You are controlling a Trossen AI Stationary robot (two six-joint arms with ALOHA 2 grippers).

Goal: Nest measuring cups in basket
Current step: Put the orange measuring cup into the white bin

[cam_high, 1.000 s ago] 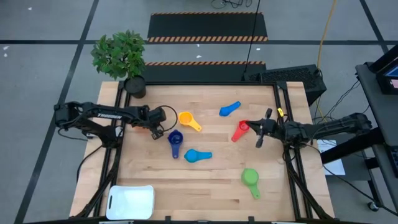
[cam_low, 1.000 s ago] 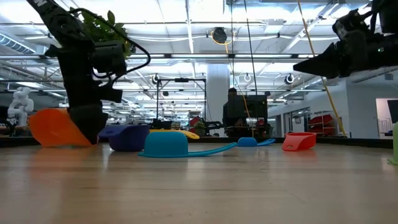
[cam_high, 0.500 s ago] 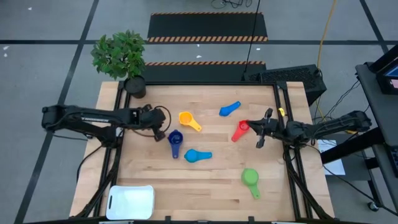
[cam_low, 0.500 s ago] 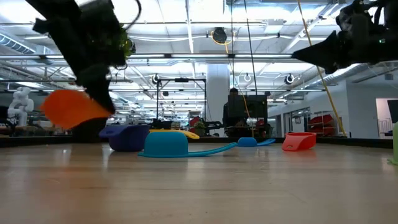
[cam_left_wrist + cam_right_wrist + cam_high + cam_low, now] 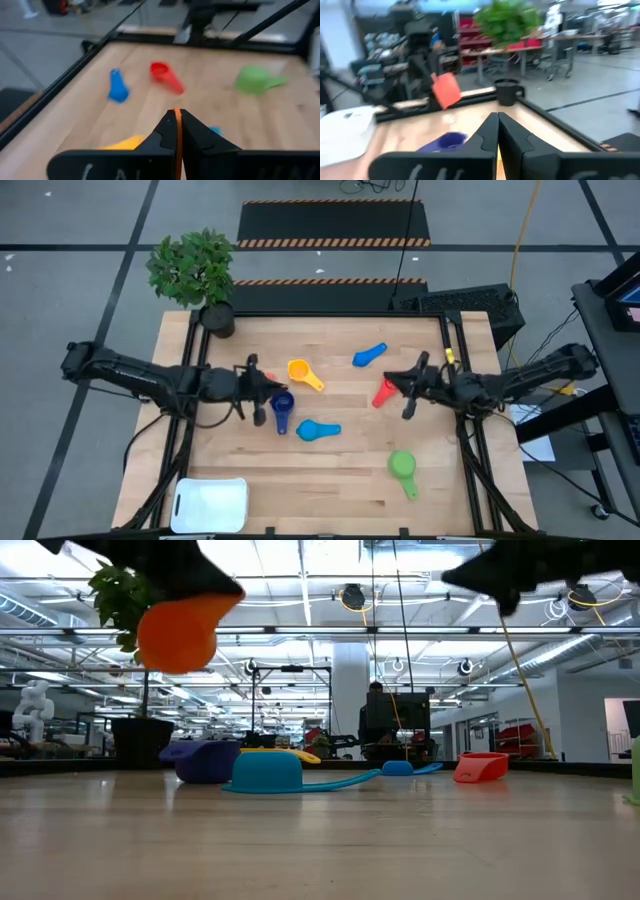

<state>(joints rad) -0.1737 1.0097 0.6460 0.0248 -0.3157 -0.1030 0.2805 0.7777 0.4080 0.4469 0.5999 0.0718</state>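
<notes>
The orange cup [image 5: 177,638] is high in my left gripper and the path is clear, so my right gripper should now move toward the cup and close on its flat part [image 5: 212,608].
The orange measuring cup [image 5: 178,630] hangs high above the table's left half, with my left gripper [image 5: 272,386] shut on it. Flat on the wood lie the yellow cup [image 5: 303,373], the dark blue cup [image 5: 282,408], the light blue cup [image 5: 318,430], another blue cup [image 5: 369,356], the red cup [image 5: 385,392] and the green cup [image 5: 403,470]. The white basket [image 5: 212,504] stands at the near left corner. My right gripper [image 5: 392,384] is shut and holds nothing, raised above the red cup. My left gripper pinches a thin flat part of the orange cup [image 5: 177,131] between its two fingers; it shows edge-on there. The fingers lie nearly level and point toward the table's right. The round bowl [image 5: 180,635] hangs below them, lifted clear of the table.
A potted plant [image 5: 195,270] stands at the far left corner. The table's metal frame rails [image 5: 190,430] run along both sides. Bare wood lies between the basket and the green cup.
My left gripper has risen and tipped from pointing down to nearly level, drifting a little toward the table's right; the orange cup has come up off the wood and now hangs high. My right gripper, still shut, has also risen and moved slightly toward the left.
</notes>
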